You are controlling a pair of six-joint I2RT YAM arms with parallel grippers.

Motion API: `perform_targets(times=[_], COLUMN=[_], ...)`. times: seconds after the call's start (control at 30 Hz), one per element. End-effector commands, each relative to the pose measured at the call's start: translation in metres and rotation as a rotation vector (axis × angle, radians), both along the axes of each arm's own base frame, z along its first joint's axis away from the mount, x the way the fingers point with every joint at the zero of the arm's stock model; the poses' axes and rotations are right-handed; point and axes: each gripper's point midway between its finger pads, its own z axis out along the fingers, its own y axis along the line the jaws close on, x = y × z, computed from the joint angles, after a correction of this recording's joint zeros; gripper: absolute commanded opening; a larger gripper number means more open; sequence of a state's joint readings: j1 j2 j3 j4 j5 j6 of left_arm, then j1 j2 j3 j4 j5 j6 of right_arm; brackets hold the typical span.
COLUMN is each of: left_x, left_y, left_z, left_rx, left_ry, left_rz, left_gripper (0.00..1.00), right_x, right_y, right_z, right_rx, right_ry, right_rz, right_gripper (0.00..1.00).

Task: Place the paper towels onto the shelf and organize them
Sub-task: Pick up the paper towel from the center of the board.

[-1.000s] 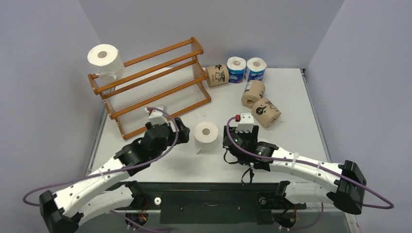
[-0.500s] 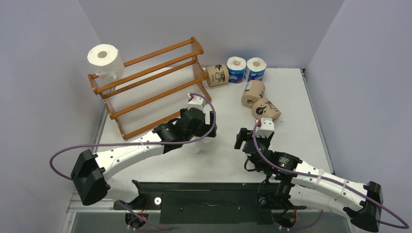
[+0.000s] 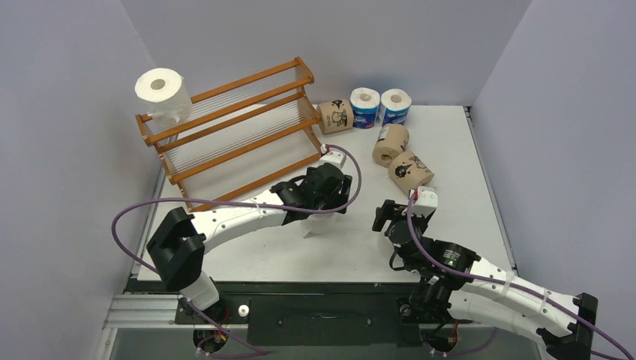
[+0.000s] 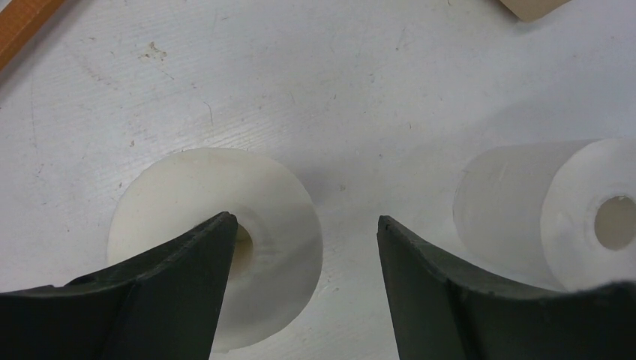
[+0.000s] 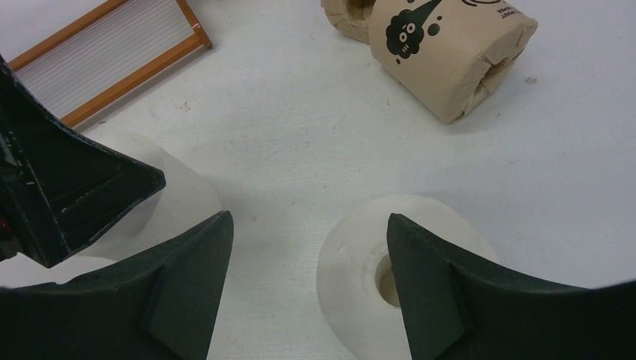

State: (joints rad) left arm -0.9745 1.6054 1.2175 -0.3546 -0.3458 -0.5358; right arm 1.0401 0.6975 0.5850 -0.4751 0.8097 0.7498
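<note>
I should back up my left gripper's finger, because it overlaps the far rim of the white roll's core [image 4: 237,218], and lower it into the core [image 4: 244,253] before closing.
The orange-brown shelf [image 3: 234,129] stands at the back left with one white roll [image 3: 160,93] on its top left end. My left gripper [image 3: 330,198] is open right above a second white roll [image 4: 214,225], its left fingertip over the core [image 4: 306,219]. My right gripper [image 3: 391,218] is open over a third white roll [image 5: 409,266], one finger over its core [image 5: 308,216]. This roll also shows in the left wrist view [image 4: 551,210]. Three brown rolls [image 3: 410,172] [image 3: 391,143] [image 3: 334,117] and two blue-and-white rolls [image 3: 365,107] [image 3: 396,106] sit at the back right.
Grey walls close in the white table [image 3: 352,247] at the back and on both sides. The shelf's lowest rail [image 5: 135,71] lies close behind the left gripper. The nearest brown roll [image 5: 450,56] lies just beyond the right gripper.
My left arm has swung right, away from the shelf's front, and now covers the white roll. My right gripper has moved right, toward the brown rolls.
</note>
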Motion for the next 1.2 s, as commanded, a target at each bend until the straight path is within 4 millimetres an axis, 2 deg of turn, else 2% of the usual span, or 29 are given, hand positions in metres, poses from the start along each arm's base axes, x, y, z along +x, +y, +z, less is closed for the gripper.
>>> perform_targets(times=[0.0, 0.13, 0.3, 0.57, 0.73, 0.87, 1.03, 1.17], left_x=[0.004, 0.004, 0.003, 0.002, 0.0, -0.002, -0.004, -0.005], left_y=[-0.013, -0.013, -0.008, -0.004, 0.001, 0.003, 0.004, 0.003], left_z=[0.01, -0.001, -0.006, -0.013, -0.002, 0.007, 0.006, 0.0], left_rx=[-0.014, 0.008, 0.022, 0.036, 0.015, 0.005, 0.002, 0.003], left_ry=[-0.013, 0.009, 0.016, 0.027, 0.002, -0.016, -0.011, -0.003], left_rz=[-0.029, -0.022, -0.006, 0.009, 0.028, 0.034, 0.033, 0.027], left_gripper=[0.65, 0.64, 0.7, 0.72, 0.83, 0.86, 0.84, 0.78], right_x=[0.002, 0.001, 0.002, 0.003, 0.003, 0.003, 0.004, 0.004], right_y=[-0.016, -0.017, -0.018, -0.019, -0.019, -0.017, -0.016, -0.016], right_z=[0.008, 0.007, 0.007, 0.008, 0.008, 0.006, 0.004, 0.004], right_rx=[0.008, 0.0, -0.006, -0.009, -0.006, -0.003, 0.003, 0.0], right_ry=[-0.041, -0.04, -0.04, -0.042, -0.044, -0.041, -0.037, -0.037], right_rz=[-0.061, -0.064, -0.07, -0.077, -0.079, -0.078, -0.076, -0.079], right_gripper=[0.7, 0.7, 0.7, 0.7, 0.7, 0.7, 0.69, 0.69])
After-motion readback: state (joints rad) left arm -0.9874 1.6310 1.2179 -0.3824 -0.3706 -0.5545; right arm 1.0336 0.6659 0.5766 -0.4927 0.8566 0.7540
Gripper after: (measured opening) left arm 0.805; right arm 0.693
